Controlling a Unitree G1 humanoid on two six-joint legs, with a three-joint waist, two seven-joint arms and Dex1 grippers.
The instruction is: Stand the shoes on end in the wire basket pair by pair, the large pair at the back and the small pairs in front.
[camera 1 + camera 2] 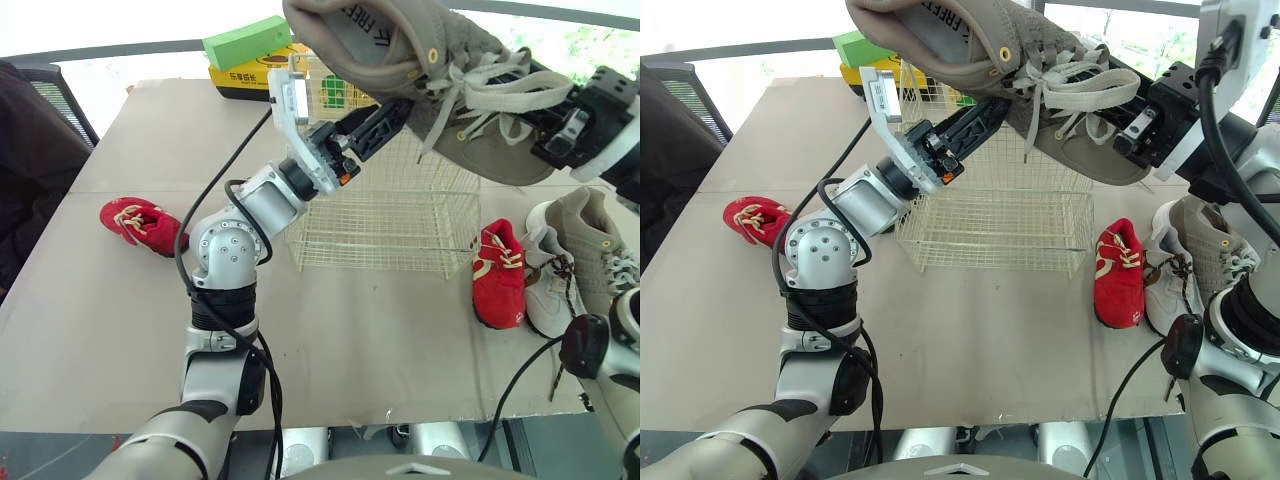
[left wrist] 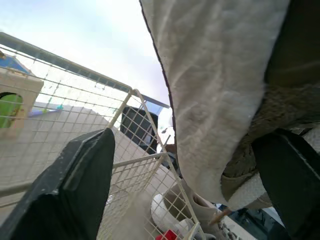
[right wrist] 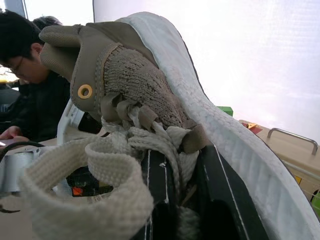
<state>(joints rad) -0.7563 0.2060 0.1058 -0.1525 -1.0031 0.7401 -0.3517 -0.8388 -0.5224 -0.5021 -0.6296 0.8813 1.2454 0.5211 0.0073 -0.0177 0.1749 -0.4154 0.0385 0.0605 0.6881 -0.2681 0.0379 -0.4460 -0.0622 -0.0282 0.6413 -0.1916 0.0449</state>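
Note:
The shoe's heel (image 1: 312, 18) will stick up above the basket's rim when I lower the large grey-brown shoe, because the shoe looks longer than the wire basket (image 1: 390, 215) is deep.
My right gripper (image 1: 556, 128) is shut on a large grey-brown shoe (image 1: 420, 60) at its laces and holds it in the air over the wire basket (image 1: 390, 225), sole facing away and heel toward the left. My left gripper (image 1: 385, 118) is open just under the shoe, one finger (image 2: 82, 190) on each side of its white sole (image 2: 215, 100). The second large grey shoe (image 1: 598, 245) lies on the table to the right of the basket. Beside it lie a small white shoe (image 1: 548, 285) and a small red shoe (image 1: 498, 272). Another small red shoe (image 1: 140, 225) lies at the left.
A green box (image 1: 247, 40) lies on a yellow box (image 1: 240, 80) behind the basket. A person in dark clothes (image 1: 30, 160) sits at the table's left edge. A black cable (image 1: 215, 215) loops beside my left arm.

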